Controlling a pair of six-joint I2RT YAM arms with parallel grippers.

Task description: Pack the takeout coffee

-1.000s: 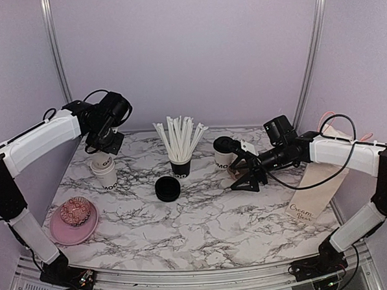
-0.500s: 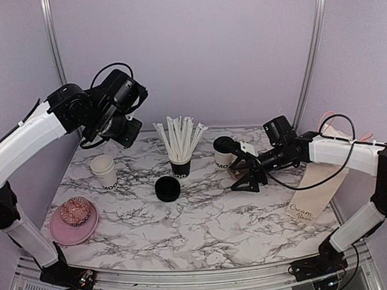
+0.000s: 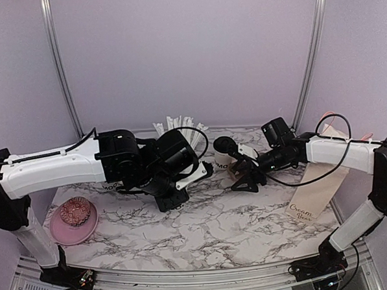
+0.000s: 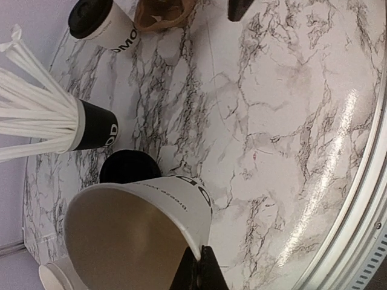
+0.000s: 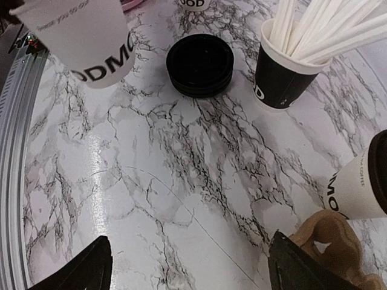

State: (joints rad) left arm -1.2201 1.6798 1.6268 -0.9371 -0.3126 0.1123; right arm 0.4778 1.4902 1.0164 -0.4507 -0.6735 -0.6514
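The lidless white cup (image 5: 100, 66) is hanging with its base down and the front marble (image 3: 204, 230) is free, so my left gripper should go on lowering the cup until its base stands there.
One takeout coffee (image 3: 224, 154) (image 4: 100, 23) (image 5: 363, 187), a white cup with a black lid, stands at the back beside a brown cardboard carrier (image 4: 160, 13) (image 5: 329, 241). My left gripper (image 4: 202, 252) (image 3: 194, 173) is shut on the rim of a lidless white cup (image 4: 139, 223) (image 5: 91, 36), holding it tilted above the marble in front of the stack of black lids (image 5: 199, 63) (image 4: 127, 168). My right gripper (image 5: 187, 254) (image 3: 242, 171) is open near the carrier, low over the marble, with nothing between its fingers.
A black cup of white straws (image 5: 284, 72) (image 4: 91, 127) stands behind the lids. Two more lidless cups, one inside the other, are at the left, mostly hidden by the left arm. A pink plate (image 3: 62, 233) sits front left; a paper bag (image 3: 316, 194) leans at the right.
The left arm has swung from the back left to the table's middle, carrying one lidless cup and leaving two nested ones behind. The right arm has barely moved.
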